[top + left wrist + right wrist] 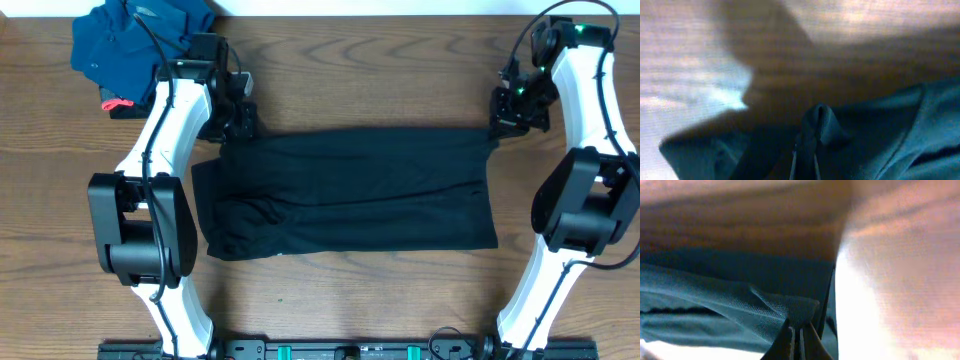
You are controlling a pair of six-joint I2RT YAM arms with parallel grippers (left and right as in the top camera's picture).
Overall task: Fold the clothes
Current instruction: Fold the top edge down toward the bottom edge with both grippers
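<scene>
My left gripper is pinching a fold short of the clothes' outer corner (199,170), so I should open it and move both grippers to that rumpled end (234,205).
The clothes (345,190), a plain black garment, lie as a wide band across the middle of the wooden table. My left gripper (237,122) is at the band's far left corner, shut on a pinched-up fold of the clothes (817,122). My right gripper (512,112) is at the far right corner, shut on the clothes' edge (800,309). In the right wrist view the fingertips (790,332) clamp a peak of dark fabric. Both held corners are along the far edge.
A dark blue garment (135,40) is bunched at the far left corner of the table (350,70), with a small black piece bearing a red tag (118,102) beside it. The arm bases stand along the near edge.
</scene>
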